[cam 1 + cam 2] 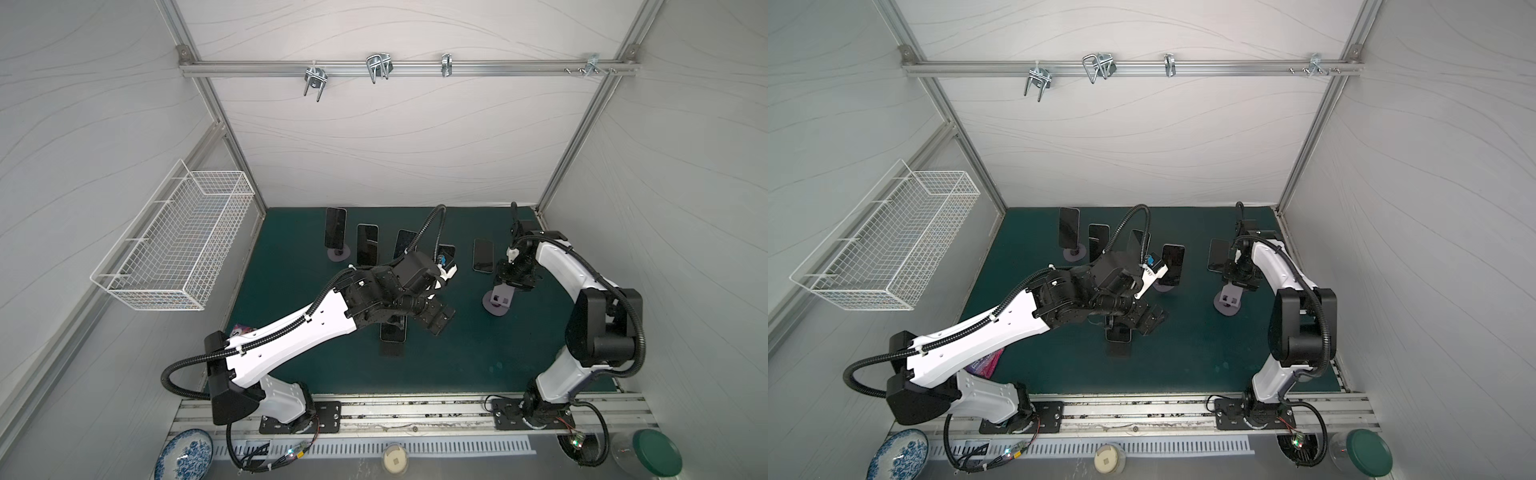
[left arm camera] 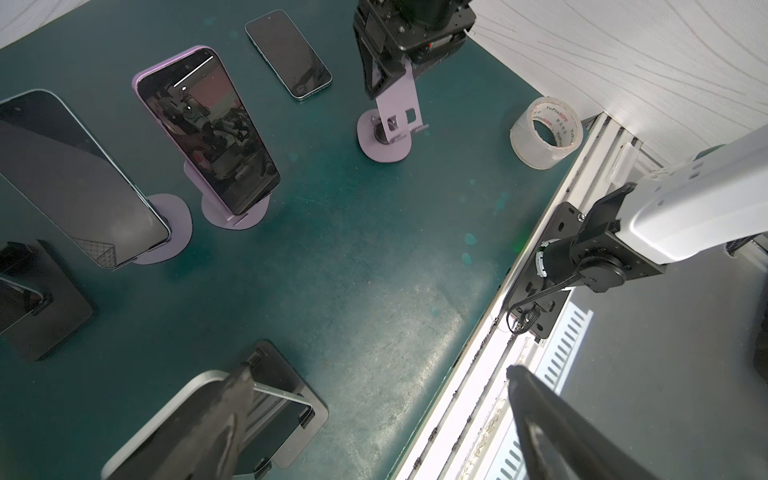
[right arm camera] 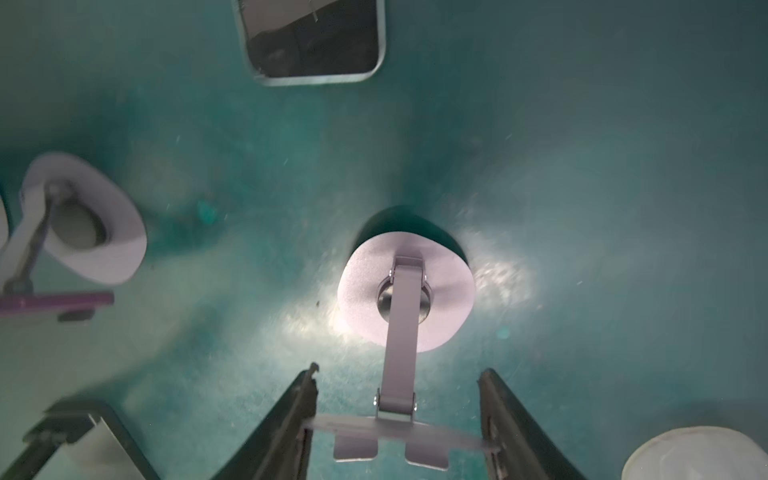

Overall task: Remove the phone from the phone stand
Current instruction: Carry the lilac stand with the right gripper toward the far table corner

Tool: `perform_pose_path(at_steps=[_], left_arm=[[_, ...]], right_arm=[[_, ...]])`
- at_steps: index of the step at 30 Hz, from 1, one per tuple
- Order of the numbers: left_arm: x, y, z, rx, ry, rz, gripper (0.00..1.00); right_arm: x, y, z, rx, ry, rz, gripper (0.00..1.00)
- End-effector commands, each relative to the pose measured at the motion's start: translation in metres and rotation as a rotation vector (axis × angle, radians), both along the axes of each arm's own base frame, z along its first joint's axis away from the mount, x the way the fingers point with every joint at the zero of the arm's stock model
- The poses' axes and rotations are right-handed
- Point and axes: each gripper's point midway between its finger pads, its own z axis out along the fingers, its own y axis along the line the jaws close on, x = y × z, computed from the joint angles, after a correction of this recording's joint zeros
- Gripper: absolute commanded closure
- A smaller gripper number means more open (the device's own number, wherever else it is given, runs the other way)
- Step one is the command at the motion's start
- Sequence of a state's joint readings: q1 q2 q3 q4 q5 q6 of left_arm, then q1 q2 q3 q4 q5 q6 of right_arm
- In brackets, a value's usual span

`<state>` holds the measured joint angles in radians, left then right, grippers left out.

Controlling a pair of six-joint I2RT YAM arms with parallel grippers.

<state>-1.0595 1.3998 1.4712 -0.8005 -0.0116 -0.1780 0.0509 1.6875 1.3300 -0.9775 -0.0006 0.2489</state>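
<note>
The empty lilac stand's base (image 3: pixel 446 302) faces down and the mat (image 3: pixel 540 64) beside the flat dark phone is clear, so I carry on with my right gripper and release the stand there.
My right gripper (image 3: pixel 399 415) is shut across the back plate of an empty lilac phone stand (image 3: pixel 405 299), which it carries just above the green mat (image 1: pixel 496 305) (image 1: pixel 1227 307), right of centre. A dark phone (image 1: pixel 483 255) (image 3: pixel 311 37) lies flat on the mat just beyond that stand. My left gripper (image 2: pixel 384 415) is open wide and holds nothing. It hangs near the front middle (image 1: pixel 419 324), with one finger (image 2: pixel 216 415) over a silver-edged phone (image 2: pixel 174 419) (image 1: pixel 392 332) that rests on a black stand (image 2: pixel 299 411). Whether the finger touches it is unclear.
Several more phones stand on lilac stands along the back, such as the purple-edged one (image 2: pixel 208 129) and the far left one (image 1: pixel 335 232). A tape roll (image 2: pixel 544 133) sits by the mat's right edge. A wire basket (image 1: pixel 174 237) hangs on the left wall.
</note>
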Motion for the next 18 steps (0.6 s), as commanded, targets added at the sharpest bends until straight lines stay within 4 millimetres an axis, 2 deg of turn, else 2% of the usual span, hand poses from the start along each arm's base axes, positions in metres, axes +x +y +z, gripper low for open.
perform_pose_path(at_steps=[1,9,18], left_arm=[[0.002,-0.003,0.016,-0.047,-0.049,-0.015,0.03],[0.000,-0.002,0.015,-0.057,-0.050,-0.018,0.03],[-0.002,-0.009,0.003,-0.075,-0.041,-0.047,0.03]], right_arm=[[0.007,-0.017,0.002,-0.013,0.008,-0.014,0.45],[0.029,-0.045,0.002,-0.019,0.007,-0.086,0.45],[0.051,-0.062,-0.003,-0.037,0.020,-0.121,0.45]])
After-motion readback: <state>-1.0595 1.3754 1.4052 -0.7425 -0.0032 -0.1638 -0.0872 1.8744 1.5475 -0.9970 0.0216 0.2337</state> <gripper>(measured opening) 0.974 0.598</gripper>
